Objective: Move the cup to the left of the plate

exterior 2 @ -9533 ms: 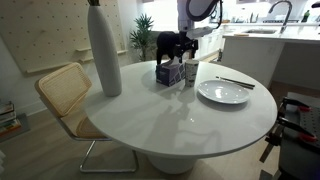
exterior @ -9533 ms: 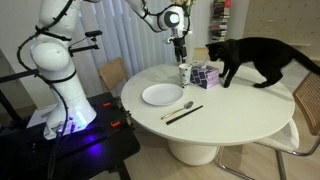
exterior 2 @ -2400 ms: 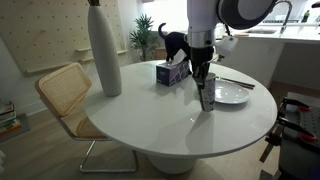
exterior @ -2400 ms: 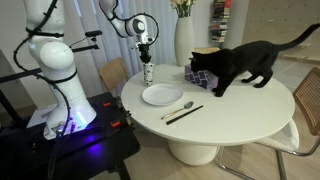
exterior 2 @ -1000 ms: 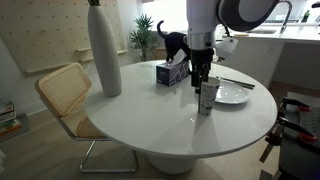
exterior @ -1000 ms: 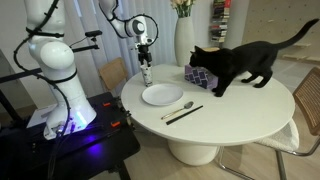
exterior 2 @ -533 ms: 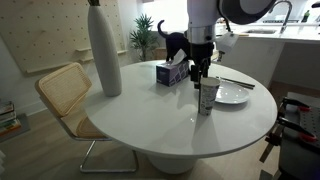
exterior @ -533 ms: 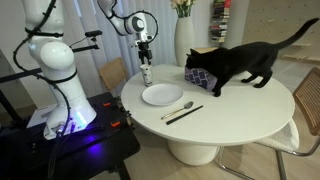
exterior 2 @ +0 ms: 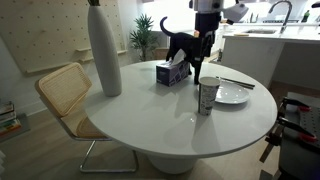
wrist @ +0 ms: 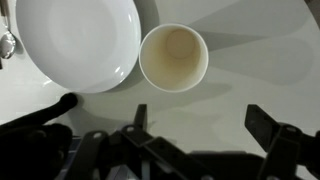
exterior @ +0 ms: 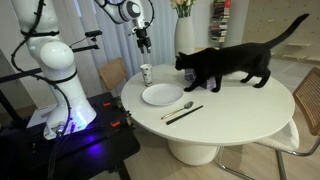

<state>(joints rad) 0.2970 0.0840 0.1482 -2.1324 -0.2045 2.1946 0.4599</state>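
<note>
The black cat's head (exterior: 183,62) comes close to the cup below my open gripper, so my gripper should stay still up high until the cat is clear.
The cup (exterior: 146,73) stands upright on the round white table, close beside the white plate (exterior: 161,95). It also shows in an exterior view (exterior 2: 208,96) next to the plate (exterior 2: 232,95). In the wrist view I look straight down into the empty cup (wrist: 173,56), with the plate (wrist: 75,40) at the top left. My gripper (exterior: 142,42) hangs high above the cup, open and empty; it also shows in an exterior view (exterior 2: 201,52) and in the wrist view (wrist: 203,117).
A black cat (exterior: 222,66) stands on the table over the purple patterned box (exterior 2: 172,73). A spoon (exterior: 181,106) and chopsticks (exterior: 184,114) lie in front of the plate. A tall white vase (exterior 2: 104,50) stands on the table. Chairs (exterior 2: 68,95) surround it.
My gripper has let go of the cup and risen well above it. The cup stays on the table beside the plate. The cat has shifted along the table over the box.
</note>
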